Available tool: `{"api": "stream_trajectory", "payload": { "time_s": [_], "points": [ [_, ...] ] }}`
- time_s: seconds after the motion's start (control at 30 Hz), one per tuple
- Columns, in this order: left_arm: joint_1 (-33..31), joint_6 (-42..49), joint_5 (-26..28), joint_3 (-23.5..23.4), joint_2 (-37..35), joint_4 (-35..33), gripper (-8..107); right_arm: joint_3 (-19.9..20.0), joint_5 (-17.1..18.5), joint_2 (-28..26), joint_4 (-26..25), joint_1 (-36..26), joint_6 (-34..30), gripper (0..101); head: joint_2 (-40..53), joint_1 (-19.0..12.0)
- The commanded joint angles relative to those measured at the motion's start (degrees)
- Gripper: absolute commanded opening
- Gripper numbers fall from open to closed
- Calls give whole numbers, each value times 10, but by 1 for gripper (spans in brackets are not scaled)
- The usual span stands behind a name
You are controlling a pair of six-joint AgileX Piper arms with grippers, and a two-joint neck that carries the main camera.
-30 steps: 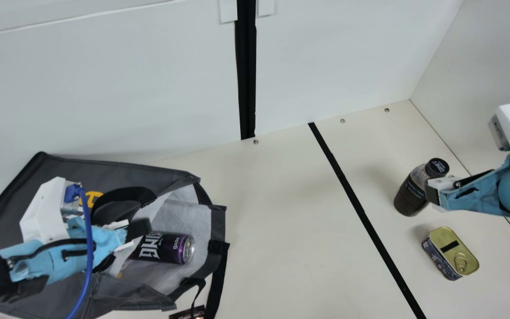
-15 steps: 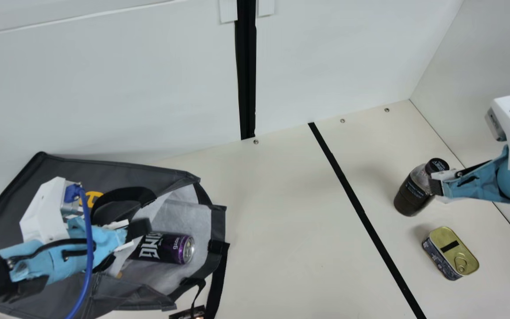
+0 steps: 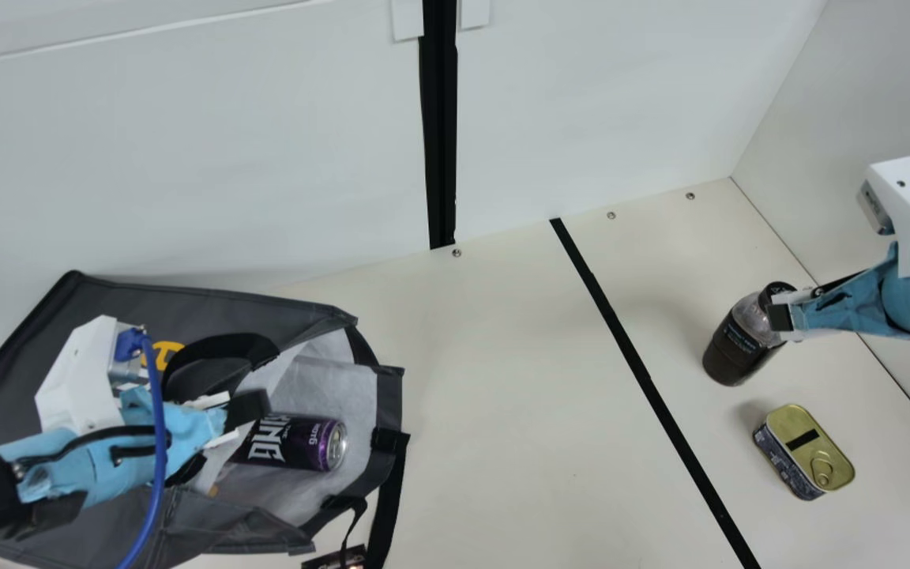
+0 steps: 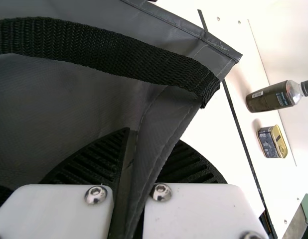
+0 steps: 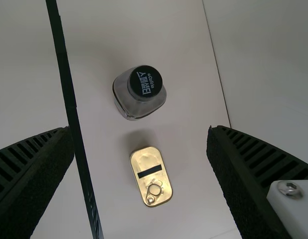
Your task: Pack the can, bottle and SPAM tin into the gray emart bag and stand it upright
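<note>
The purple can [image 3: 292, 441] is lying on its round side in the bag's opening [image 3: 355, 408]. The can will swing around when I push in the dark bottle.
My left gripper [image 3: 238, 419] is at the mouth of the gray bag [image 3: 123, 304], which lies on its side; in the left wrist view the left gripper [image 4: 134, 174] is shut on the bag's edge [image 4: 166, 122]. Inside the mouth lies the purple can [image 3: 293, 442]. At the right, the dark bottle [image 3: 739, 344] stands upright, its cap partly behind my right gripper [image 3: 781, 318]. In the right wrist view the right gripper [image 5: 140, 137] is wide open, with the bottle [image 5: 139, 92] and the gold-lidded tin [image 5: 151, 177] below. The tin lies flat on the table.
A black tape line [image 3: 644, 379] runs across the table between the bag and the bottle. White walls rise behind [image 3: 186, 158] and at the right [image 3: 881, 103]. A bag strap [image 3: 392, 490] trails at the mouth, near a small dark object [image 3: 344, 558].
My right arm has shifted toward the back and slightly left, its gripper now in front of the bottle's neck. The left arm, bag, can, bottle and tin have stayed put.
</note>
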Motion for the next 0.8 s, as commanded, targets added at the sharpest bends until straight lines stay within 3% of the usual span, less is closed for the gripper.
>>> {"api": "stream_trajectory", "payload": {
  "time_s": [0.0, 0.77],
  "points": [
    [0, 0, 0, 0, 0, 0, -8, -1, 0, 10, 2, 0, 1, 95, -1, -13],
    [0, 0, 0, 0, 0, 0, -8, -11, -33, 114, 5, 10, 14, 95, -1, -13]
  ]
}}
